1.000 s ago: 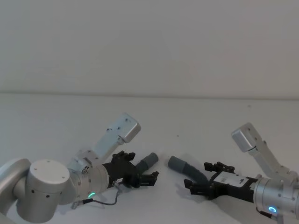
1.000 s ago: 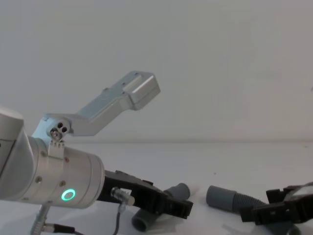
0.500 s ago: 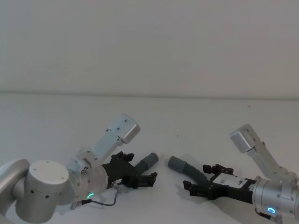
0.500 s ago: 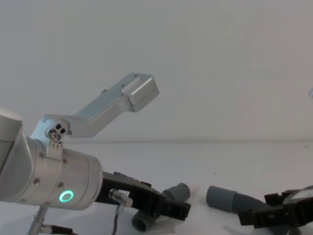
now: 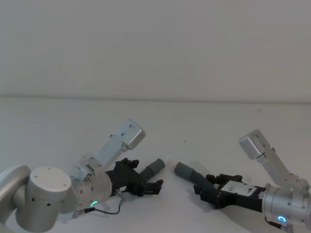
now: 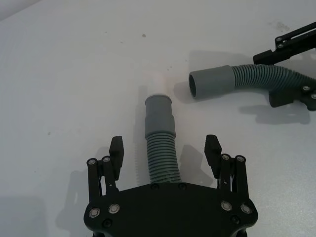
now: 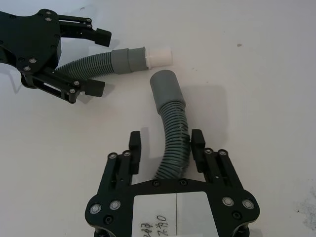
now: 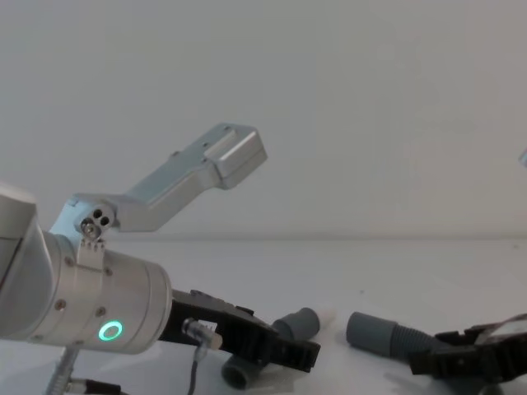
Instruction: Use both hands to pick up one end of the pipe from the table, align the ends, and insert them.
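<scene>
The grey collar (image 6: 160, 117) begins just beyond the left gripper's fingers, so it will stay pointing straight ahead when the robot lifts the ribbed hose (image 6: 162, 157).
Two grey ribbed pipe pieces lie on the white table (image 5: 58, 126). The left piece (image 5: 154, 168) ends in a grey stepped collar (image 6: 159, 113) with a white tip (image 7: 159, 57). My left gripper (image 6: 164, 148) is open and straddles its ribbed part, with a gap on each side. The right piece (image 5: 184, 171) ends in a wider smooth cuff (image 7: 166, 89) that faces the white tip a short way off. Around its ribbed part sits my right gripper (image 7: 167, 142), open, with one finger (image 7: 198, 143) close against the hose and the other apart from it.
A pale wall rises behind the table's far edge (image 5: 155, 100). Each arm carries a silver camera bracket, the left one (image 5: 127, 136) and the right one (image 5: 253, 144), sticking up above its wrist. Bare table surface lies beyond the two pipe ends.
My right gripper's fingers have drawn closer together around the ribbed hose. The left gripper has sunk a little toward the table and stays open.
</scene>
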